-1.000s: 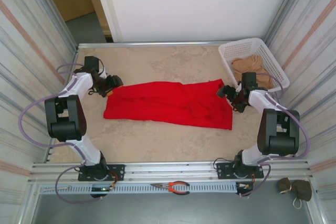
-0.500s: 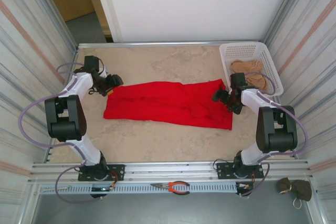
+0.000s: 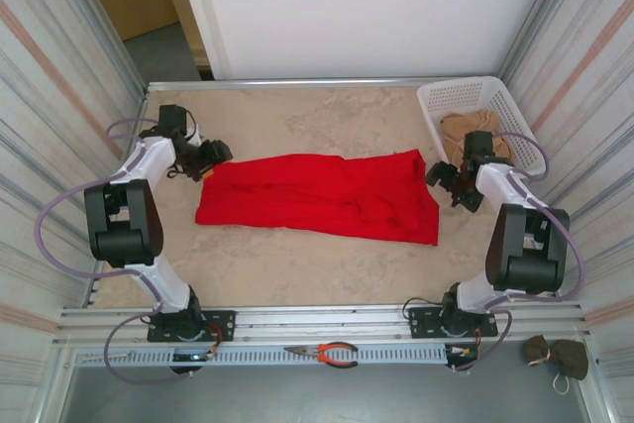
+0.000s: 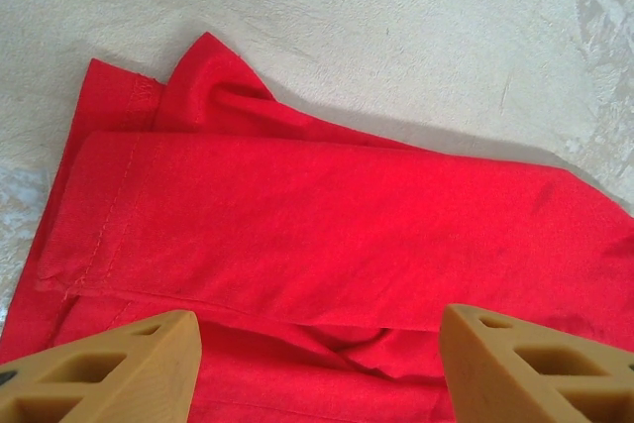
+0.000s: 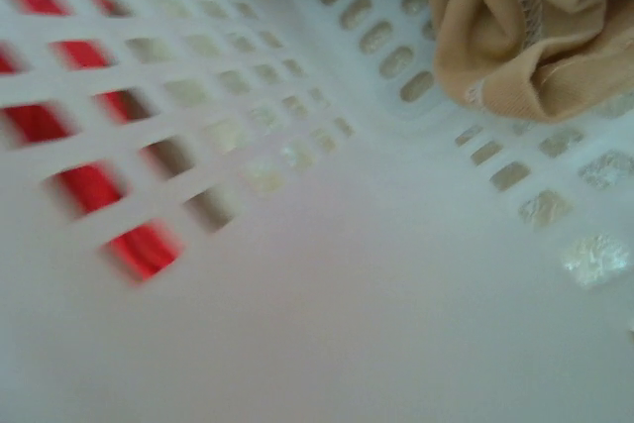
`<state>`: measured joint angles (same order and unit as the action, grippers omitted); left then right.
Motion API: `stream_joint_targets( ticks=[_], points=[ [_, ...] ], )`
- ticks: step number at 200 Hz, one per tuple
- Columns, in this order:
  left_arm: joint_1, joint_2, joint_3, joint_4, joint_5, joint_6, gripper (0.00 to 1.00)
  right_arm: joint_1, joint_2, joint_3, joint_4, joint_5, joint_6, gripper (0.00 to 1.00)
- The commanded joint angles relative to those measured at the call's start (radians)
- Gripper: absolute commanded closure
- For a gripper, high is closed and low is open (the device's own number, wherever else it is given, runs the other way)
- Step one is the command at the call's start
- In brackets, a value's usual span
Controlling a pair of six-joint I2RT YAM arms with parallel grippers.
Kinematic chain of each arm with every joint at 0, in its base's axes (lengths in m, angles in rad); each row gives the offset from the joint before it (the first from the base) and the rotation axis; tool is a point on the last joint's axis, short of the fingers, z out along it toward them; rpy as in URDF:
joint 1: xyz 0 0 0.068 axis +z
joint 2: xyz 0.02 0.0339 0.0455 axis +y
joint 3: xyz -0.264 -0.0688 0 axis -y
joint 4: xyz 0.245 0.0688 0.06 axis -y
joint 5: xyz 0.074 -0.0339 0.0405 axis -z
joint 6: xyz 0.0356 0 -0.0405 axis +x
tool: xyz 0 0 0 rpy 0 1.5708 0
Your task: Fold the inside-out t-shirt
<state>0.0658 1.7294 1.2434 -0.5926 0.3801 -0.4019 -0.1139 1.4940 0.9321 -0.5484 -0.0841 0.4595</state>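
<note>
I should first push the basket back a little with my right gripper, because the basket's side (image 3: 433,139) is crowding it beside the t-shirt's end. Then my right gripper should take the red cloth there (image 3: 419,167).
The inside-out t-shirt (image 3: 317,195) lies flat across the middle of the table as a long red band, folded lengthwise. My left gripper (image 3: 211,158) hovers at its far left end. In the left wrist view the gripper (image 4: 319,349) is open, and its tan fingertips (image 4: 149,349) straddle layered red cloth (image 4: 327,215) without pinching it. My right gripper (image 3: 451,183) sits just past the shirt's right end, against the basket's left wall, with its fingers spread and nothing between them. Red cloth (image 5: 144,250) shows through the basket's holes.
A white slotted basket (image 3: 436,96) stands at the back right and holds a tan garment (image 3: 475,126). Its wall (image 5: 347,294) is very close to the right wrist camera, with the tan garment (image 5: 515,37) behind. Orange-handled pliers (image 3: 327,352) lie on the front rail.
My right gripper moved slightly left at the shirt's right corner, then pulled back right toward the basket. The shirt and the left arm have not moved.
</note>
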Motion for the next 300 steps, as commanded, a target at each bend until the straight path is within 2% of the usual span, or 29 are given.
stream_joint_targets(
  ticks=[1, 36, 93, 121, 140, 163, 195, 270, 300],
  points=[
    [0.004, -0.010, 0.026, -0.001, 0.024, -0.012, 0.34, 0.056, -0.103, -0.017, -0.050, -0.041, 0.003, 0.04],
    [0.005, -0.010, 0.025, 0.000, 0.030, -0.012, 0.35, 0.134, -0.124, -0.075, -0.002, -0.021, 0.068, 0.03],
    [0.004, -0.029, 0.029, -0.003, 0.042, -0.013, 0.34, 0.170, 0.063, -0.034, 0.031, 0.010, 0.053, 0.02],
    [0.003, -0.026, 0.034, -0.002, 0.046, -0.015, 0.34, 0.202, 0.154, -0.007, 0.035, -0.042, 0.043, 0.02],
    [0.004, -0.024, 0.036, 0.000, 0.048, -0.015, 0.34, 0.249, 0.177, 0.003, 0.040, -0.072, 0.047, 0.03],
    [0.003, -0.023, 0.031, 0.006, 0.049, -0.018, 0.34, 0.289, 0.183, -0.002, 0.048, -0.043, 0.069, 0.03],
    [0.003, -0.020, 0.029, 0.008, 0.055, -0.018, 0.34, 0.265, 0.163, -0.007, 0.047, -0.009, 0.068, 0.02],
    [0.003, -0.029, 0.027, 0.008, 0.055, -0.024, 0.34, 0.026, 0.154, 0.159, -0.039, -0.092, -0.036, 0.02],
    [0.003, -0.040, 0.026, 0.002, 0.050, -0.021, 0.34, 0.055, 0.097, 0.206, -0.089, -0.109, -0.058, 0.04]
  ],
)
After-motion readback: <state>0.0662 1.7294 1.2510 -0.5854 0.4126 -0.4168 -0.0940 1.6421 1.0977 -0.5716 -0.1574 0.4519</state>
